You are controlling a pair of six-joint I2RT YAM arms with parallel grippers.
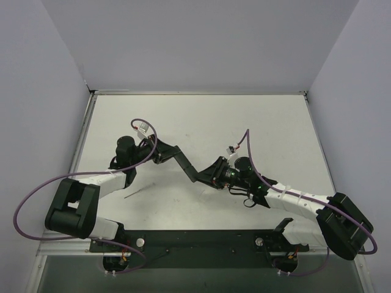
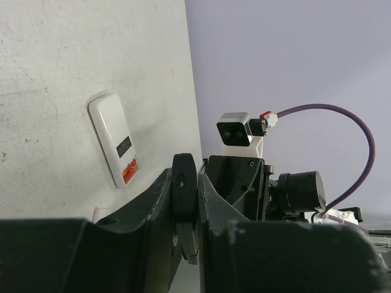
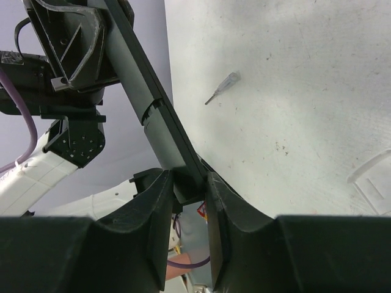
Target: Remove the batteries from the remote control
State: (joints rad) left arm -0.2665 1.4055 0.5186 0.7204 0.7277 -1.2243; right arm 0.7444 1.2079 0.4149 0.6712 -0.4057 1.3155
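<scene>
Only the end of the remote control's battery cover is pinched between my right gripper's fingertips, so next I open them, reach farther over the cover and slide it off.
The remote control is a slim black bar held in the air between both grippers. My left gripper is shut on its far-left end, which the left wrist view shows end-on as a rounded black tip between the fingers. My right gripper is shut on the other end. In the right wrist view the remote runs up and left from my right gripper to the left gripper. No batteries show in any view.
A small white device with an orange label lies on the white table. A thin grey screwdriver lies on the table, also seen in the top view. Grey walls enclose the table.
</scene>
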